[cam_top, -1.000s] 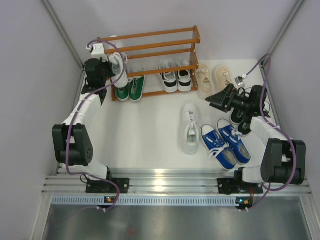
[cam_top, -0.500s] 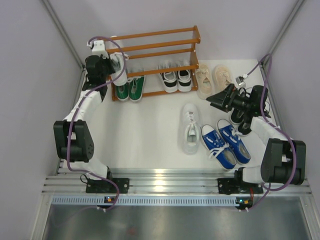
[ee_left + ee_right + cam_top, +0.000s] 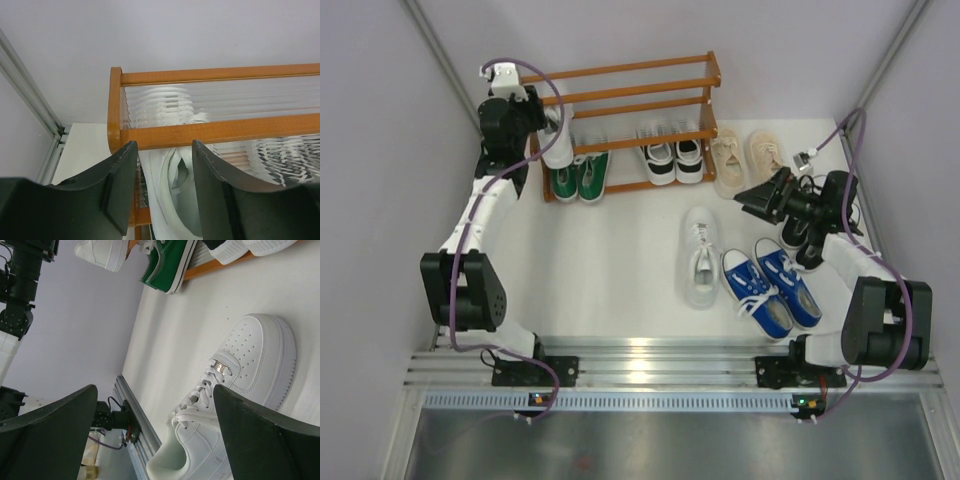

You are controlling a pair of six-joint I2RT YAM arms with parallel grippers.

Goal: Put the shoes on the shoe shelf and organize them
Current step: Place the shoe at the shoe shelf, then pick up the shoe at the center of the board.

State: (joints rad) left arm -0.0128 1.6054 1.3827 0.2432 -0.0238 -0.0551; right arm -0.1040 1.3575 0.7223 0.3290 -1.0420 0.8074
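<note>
My right gripper should grab the other white shoe by the side of its opening (image 3: 704, 253) and pass the shoe to my left gripper, because the shoe lies far from its mate's end of the shelf (image 3: 558, 148).
One white shoe (image 3: 558, 146) rests heel-up at the left end of the orange-brown shoe shelf (image 3: 650, 68), above the green pair (image 3: 578, 178). My left gripper (image 3: 542, 118) hovers just over it, open. In the left wrist view the fingers (image 3: 117, 185) stand apart with the white shoe's heel (image 3: 172, 200) showing between and below them, under a shelf rail (image 3: 225, 131). The other white shoe (image 3: 701, 256) lies on the floor. My right gripper (image 3: 758, 196) hangs open above the floor beside it, holding nothing; the right wrist view shows that white shoe (image 3: 250, 350) past the gripper (image 3: 155, 390).
A black-and-white pair (image 3: 673, 160) sits on the bottom tier at the right. A beige pair (image 3: 746, 155) stands on the floor right of the shelf. A blue pair (image 3: 771, 287) lies near the front right. A black pair (image 3: 801, 243) is partly hidden under my right arm.
My left gripper opened and let go of the white shoe, then drew up and back toward the shelf's left end. The shoe stays on the shelf. The right arm has not moved.
</note>
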